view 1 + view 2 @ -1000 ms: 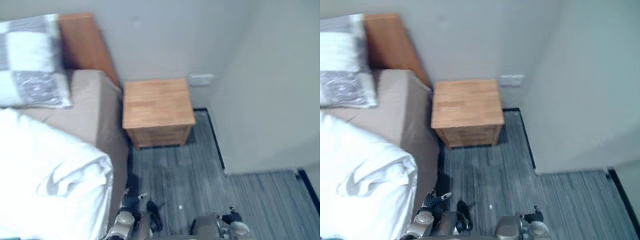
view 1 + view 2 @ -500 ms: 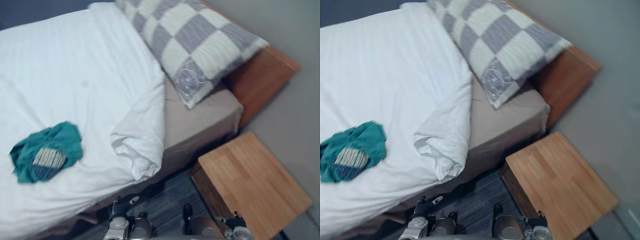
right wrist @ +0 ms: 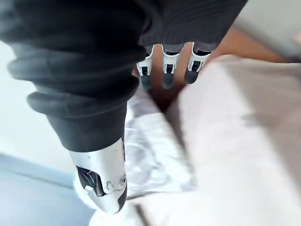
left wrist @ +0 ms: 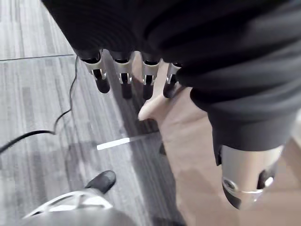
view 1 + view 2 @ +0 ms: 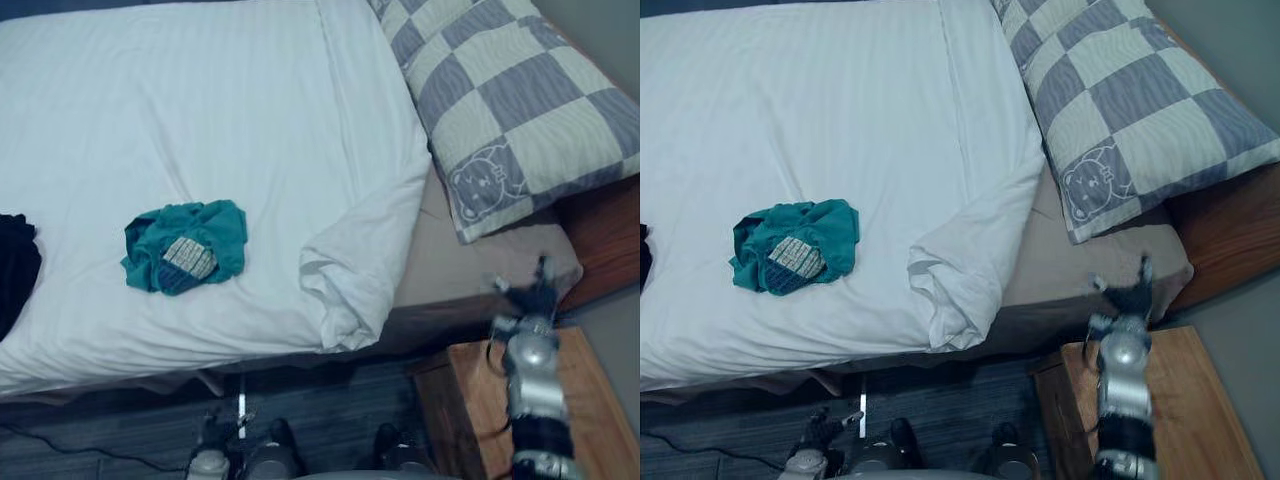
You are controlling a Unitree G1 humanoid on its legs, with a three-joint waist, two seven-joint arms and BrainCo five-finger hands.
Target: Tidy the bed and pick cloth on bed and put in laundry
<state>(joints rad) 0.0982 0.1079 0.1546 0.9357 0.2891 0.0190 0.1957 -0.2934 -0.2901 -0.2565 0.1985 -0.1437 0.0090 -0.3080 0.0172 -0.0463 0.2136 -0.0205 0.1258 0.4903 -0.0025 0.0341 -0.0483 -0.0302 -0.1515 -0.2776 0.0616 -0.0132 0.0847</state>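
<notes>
The bunched corner of duvet [image 5: 350, 300] lies loosely folded back by the beige sheet [image 5: 440, 255], so I expect the corner to unfold over the sheet when I pull it.
A teal cloth [image 5: 185, 247] with a striped patch lies crumpled on the white duvet [image 5: 230, 130], left of the bed's middle. A dark cloth [image 5: 15, 270] sits at the bed's left edge, partly cut off. The duvet's near right corner [image 5: 345, 285] is folded back, baring the beige sheet [image 5: 455, 270]. My right hand [image 5: 532, 300] is raised over the bed's right corner, fingers spread and straight, holding nothing and far from the teal cloth. My left hand [image 4: 124, 77] hangs open above the grey floor beside the bed.
A grey and cream checkered pillow [image 5: 510, 110] lies at the head of the bed against the wooden headboard [image 5: 605, 240]. A wooden nightstand [image 5: 480, 410] stands under my right arm. Grey plank floor [image 5: 120, 435] runs along the bed's near side.
The camera has swung from the wall and nightstand over to the bed. My right arm has risen into view by the bed's right corner. The dark cloth now shows at the left.
</notes>
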